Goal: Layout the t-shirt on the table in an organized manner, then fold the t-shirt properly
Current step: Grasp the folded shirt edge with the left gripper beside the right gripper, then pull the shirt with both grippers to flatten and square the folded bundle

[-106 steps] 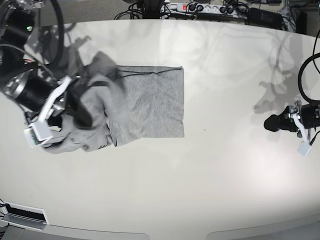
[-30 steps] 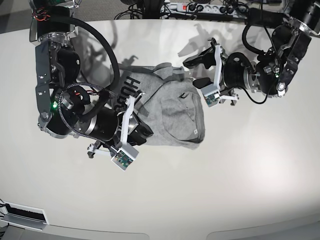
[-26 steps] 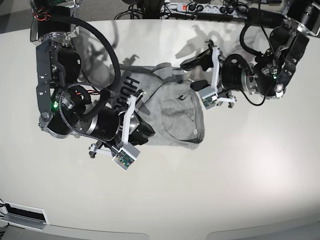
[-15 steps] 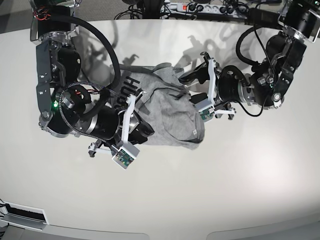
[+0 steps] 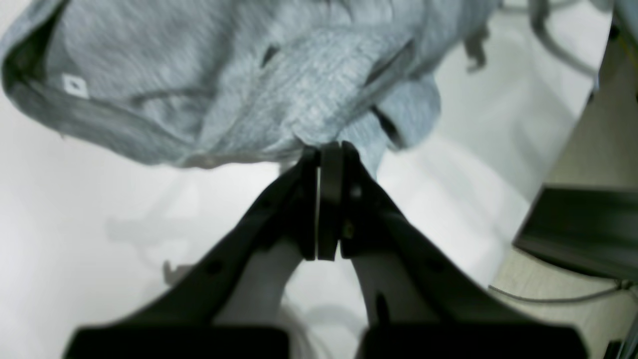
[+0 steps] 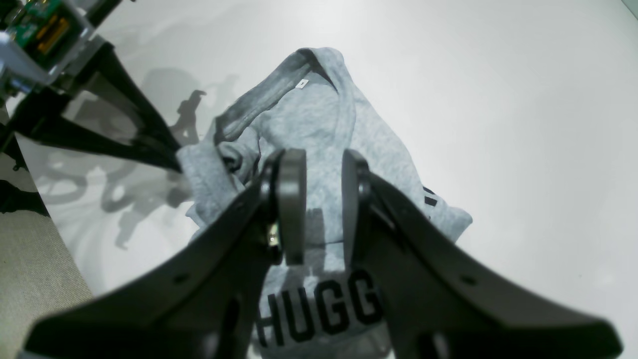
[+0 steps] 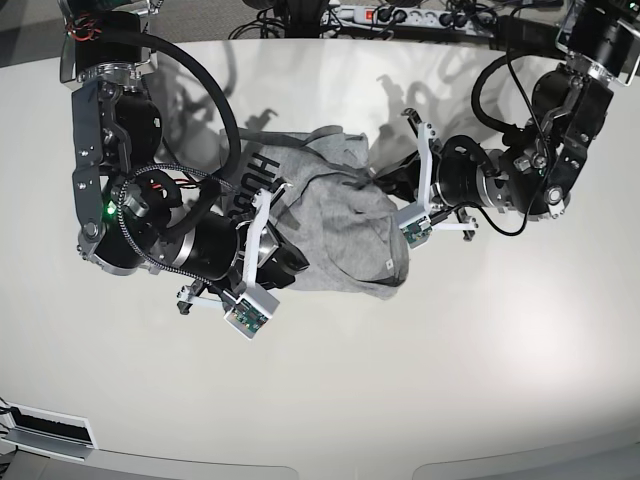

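The grey t-shirt is lying crooked and has a bunched fold (image 7: 366, 198) along its side, so the robot's left gripper should smooth that fold (image 7: 386, 208) flat before both grippers turn the t-shirt.
The grey t-shirt (image 7: 345, 225) lies bunched on the white table (image 7: 420, 380), with black lettering (image 6: 319, 309) showing on its left part. My left gripper (image 7: 378, 183) reaches in from the right and is shut on a fold at the shirt's upper right edge; in the left wrist view the jaws (image 5: 329, 149) meet right at the cloth (image 5: 224, 89). My right gripper (image 7: 278, 258) is at the shirt's lower left. Its fingers (image 6: 291, 199) stand a little apart above the shirt, with nothing between them. The collar (image 6: 259, 99) points away from it.
A power strip (image 7: 400, 15) and cables run along the table's far edge. A white panel (image 7: 50, 430) sits at the near left corner. Beyond the table edge, the left wrist view shows floor and a dark box (image 5: 573, 229).
My left gripper has slid left onto the shirt's upper right edge and is shut again after opening. The right arm has moved right and down, and its gripper has opened a little.
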